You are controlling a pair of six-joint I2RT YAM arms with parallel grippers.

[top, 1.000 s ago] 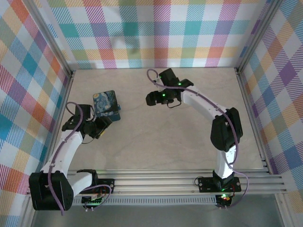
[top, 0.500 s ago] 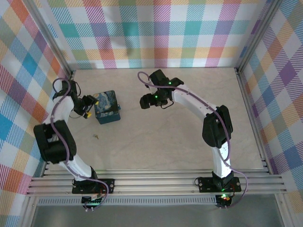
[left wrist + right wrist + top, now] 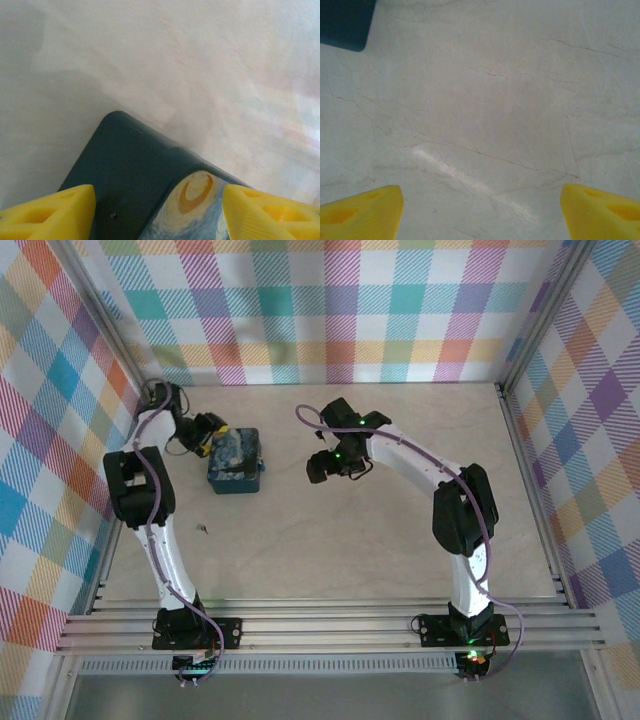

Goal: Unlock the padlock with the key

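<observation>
Next, I push the box to the table's middle [image 3: 328,494] with my left gripper and turn the latch toward the table's near side, because the box's latch [image 3: 262,463] faces my right gripper's side.
A dark teal box [image 3: 236,462] with a starry-night picture on its lid lies at the left of the table. My left gripper [image 3: 211,431] hovers at its far-left corner. In the left wrist view its yellow fingers [image 3: 50,212] stand wide apart, open, with the box's corner [image 3: 135,175] below and between them. My right gripper [image 3: 321,468] hangs open over bare table near the middle, with nothing between its fingertips [image 3: 600,212]. A tiny thin object [image 3: 203,530], possibly the key, lies on the table in front of the box. The padlock is out of view.
Aluminium rails [image 3: 130,440] and plaid walls close in the table on the left, right and back. The left arm's elbow [image 3: 140,490] stands close to the left rail. A corner of the box [image 3: 345,25] shows in the right wrist view's top left.
The left arm swung from the near left up to the back left, its gripper now at the box's far corner. The box shifted slightly right. The right gripper drifted a little.
</observation>
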